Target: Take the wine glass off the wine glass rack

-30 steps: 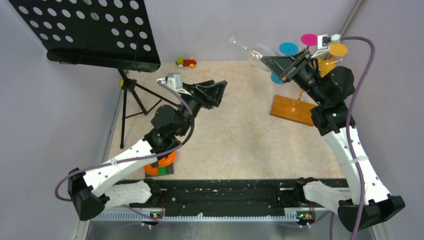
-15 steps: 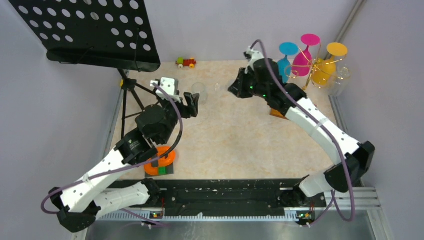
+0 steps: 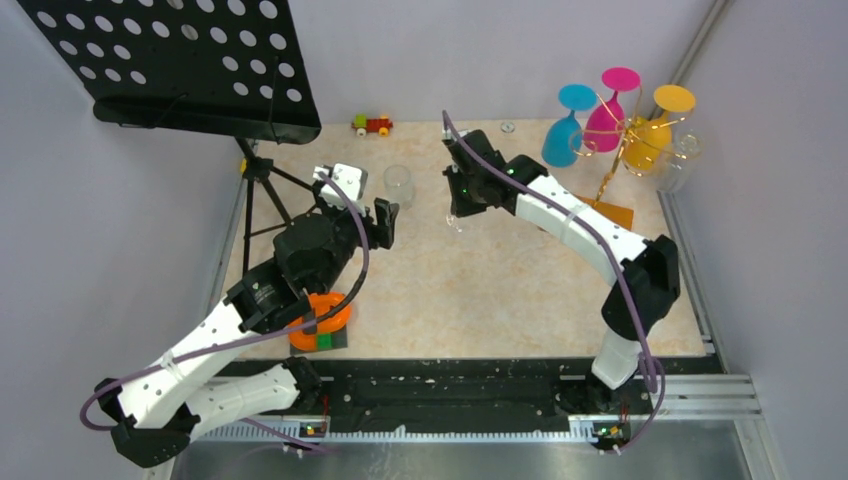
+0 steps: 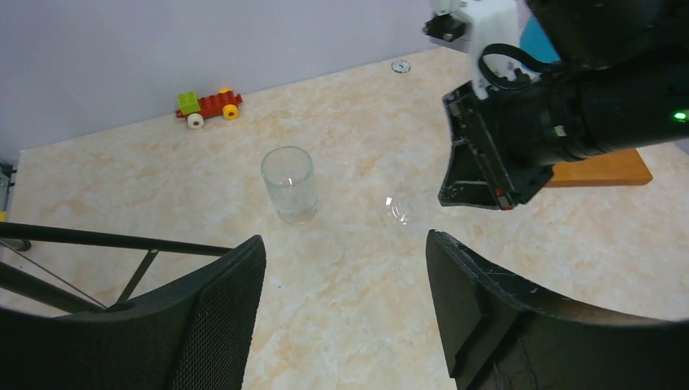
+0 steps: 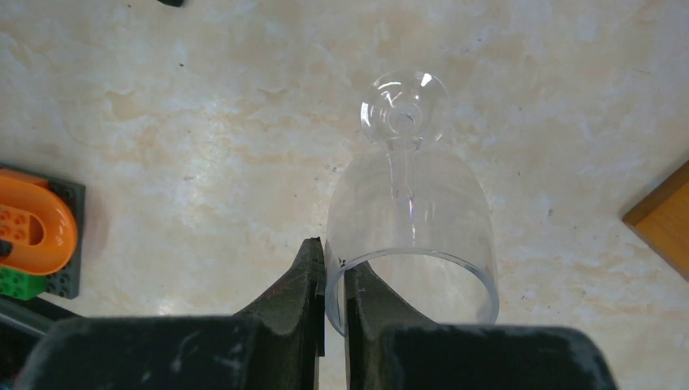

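Observation:
I should keep lowering the clear wine glass, hanging foot-down over open table (image 3: 437, 210) beside the tumbler, until the foot (image 5: 405, 110) stands flat, then open my right gripper.
The wine glass rack (image 3: 609, 165) is a gold pole on an orange-brown wooden base (image 3: 612, 213) at the back right. Blue (image 3: 562, 137), pink (image 3: 606, 122) and yellow (image 3: 648, 142) glasses hang on it. My right gripper (image 5: 335, 276) is shut on the rim of a clear wine glass (image 5: 410, 211), one finger inside the bowl and one outside. The glass points foot-down just above the table, well left of the rack. In the top view the right gripper (image 3: 455, 207) is mid-table. My left gripper (image 4: 345, 252) is open and empty, near a clear tumbler (image 4: 288, 183).
A black music stand (image 3: 180, 60) on a tripod (image 3: 262, 190) stands at the back left. A toy car (image 3: 372, 124) lies by the back wall. An orange block toy (image 3: 322, 322) sits under the left arm. A clear glass (image 3: 682, 158) is right of the rack.
My right arm has swung left from the rack with the clear wine glass and lowered it toward the table's middle. My left gripper has drawn back to the front left.

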Robot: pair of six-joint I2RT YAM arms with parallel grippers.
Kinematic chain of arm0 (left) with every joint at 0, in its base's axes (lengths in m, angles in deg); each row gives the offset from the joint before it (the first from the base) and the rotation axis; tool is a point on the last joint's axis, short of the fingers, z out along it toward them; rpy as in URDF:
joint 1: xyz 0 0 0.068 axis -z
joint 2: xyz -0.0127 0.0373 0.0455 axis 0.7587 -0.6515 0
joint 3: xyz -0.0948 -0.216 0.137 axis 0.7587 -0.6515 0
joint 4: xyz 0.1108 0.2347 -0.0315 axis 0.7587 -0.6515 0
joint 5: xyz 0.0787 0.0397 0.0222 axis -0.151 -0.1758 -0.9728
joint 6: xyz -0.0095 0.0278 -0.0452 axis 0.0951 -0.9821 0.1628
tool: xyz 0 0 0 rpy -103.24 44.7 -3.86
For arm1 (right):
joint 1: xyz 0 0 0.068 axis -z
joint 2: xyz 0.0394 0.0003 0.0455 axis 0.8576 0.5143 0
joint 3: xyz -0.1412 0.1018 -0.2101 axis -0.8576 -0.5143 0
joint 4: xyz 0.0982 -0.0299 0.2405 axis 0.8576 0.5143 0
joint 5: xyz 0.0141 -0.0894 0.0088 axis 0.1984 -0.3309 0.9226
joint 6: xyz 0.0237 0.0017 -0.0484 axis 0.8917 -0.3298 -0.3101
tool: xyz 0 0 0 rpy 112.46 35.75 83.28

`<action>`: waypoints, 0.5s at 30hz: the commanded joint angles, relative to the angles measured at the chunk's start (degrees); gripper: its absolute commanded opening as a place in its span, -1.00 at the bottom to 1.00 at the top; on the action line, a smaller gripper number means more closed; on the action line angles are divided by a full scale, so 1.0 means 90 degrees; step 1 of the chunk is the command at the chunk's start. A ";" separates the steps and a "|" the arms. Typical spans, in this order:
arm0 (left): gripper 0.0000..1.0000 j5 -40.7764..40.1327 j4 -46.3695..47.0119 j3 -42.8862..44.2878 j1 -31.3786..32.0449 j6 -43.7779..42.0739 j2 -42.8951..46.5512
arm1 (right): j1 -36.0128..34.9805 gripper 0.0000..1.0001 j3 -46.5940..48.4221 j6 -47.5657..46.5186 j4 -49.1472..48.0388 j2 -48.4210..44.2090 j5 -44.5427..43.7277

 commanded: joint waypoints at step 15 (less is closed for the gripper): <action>0.54 0.0129 -0.0157 -0.0136 -0.0122 0.0352 0.0091 | -0.0079 -1.00 0.3394 -0.1108 0.1328 0.2423 -0.0220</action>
